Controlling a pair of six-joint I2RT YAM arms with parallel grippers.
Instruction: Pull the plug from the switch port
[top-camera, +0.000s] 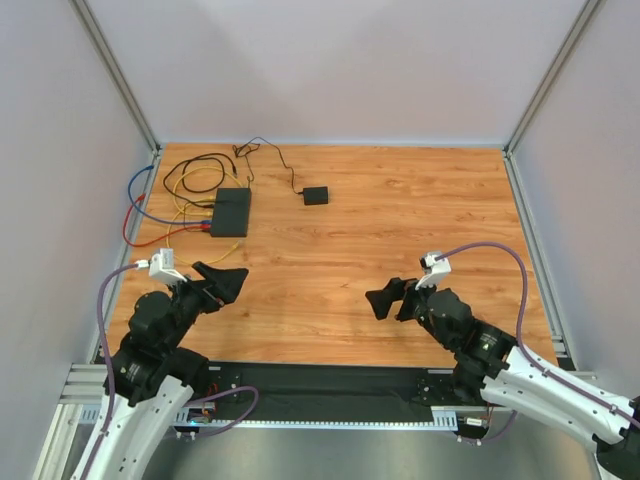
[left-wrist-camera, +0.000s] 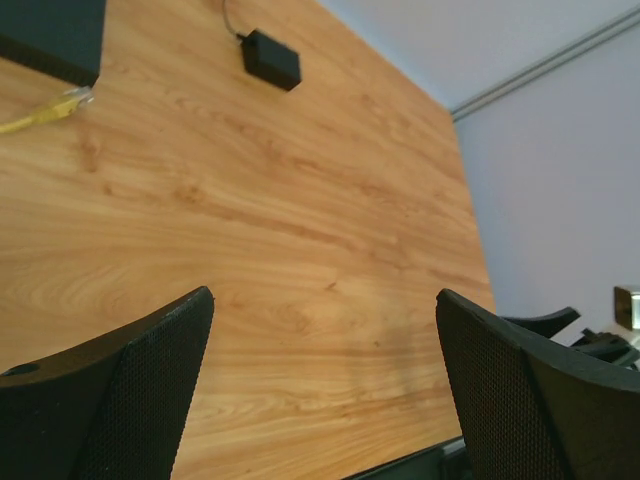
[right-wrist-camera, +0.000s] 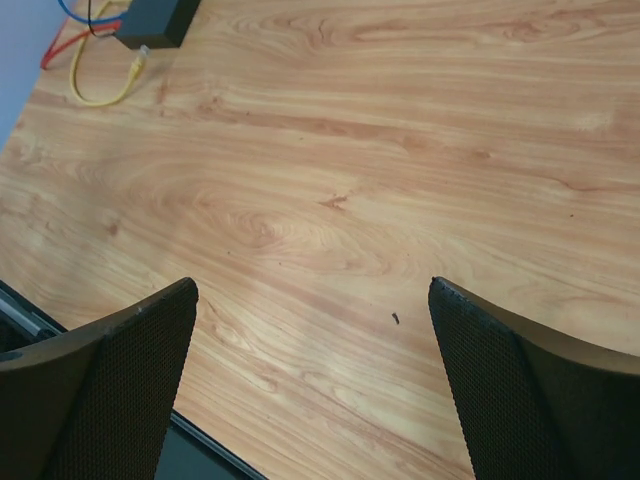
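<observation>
The way to the plugs (top-camera: 206, 226) in the switch's cable edge (top-camera: 212, 214) is clear for my open left gripper. The gripper should keep going there and close on a plug.
The switch (top-camera: 232, 211) is a flat black box at the far left of the wooden table. It also shows in the left wrist view (left-wrist-camera: 50, 35) and the right wrist view (right-wrist-camera: 155, 20). A yellow cable's plug (top-camera: 236, 243) lies loose just in front of its near narrow edge; the plug also shows in the left wrist view (left-wrist-camera: 68, 101) and the right wrist view (right-wrist-camera: 140, 64). Red and blue cables (top-camera: 135, 215) run to its left side. My left gripper (top-camera: 225, 283) (left-wrist-camera: 322, 295) is open and empty, a short way in front of the switch. My right gripper (top-camera: 390, 298) (right-wrist-camera: 311, 285) is open and empty at centre right.
A small black square adapter (top-camera: 316, 195) on a thin black wire lies right of the switch and shows in the left wrist view (left-wrist-camera: 272, 58). Loops of yellow cable (top-camera: 195, 180) lie behind the switch. Grey walls and aluminium posts (top-camera: 120, 75) enclose the table.
</observation>
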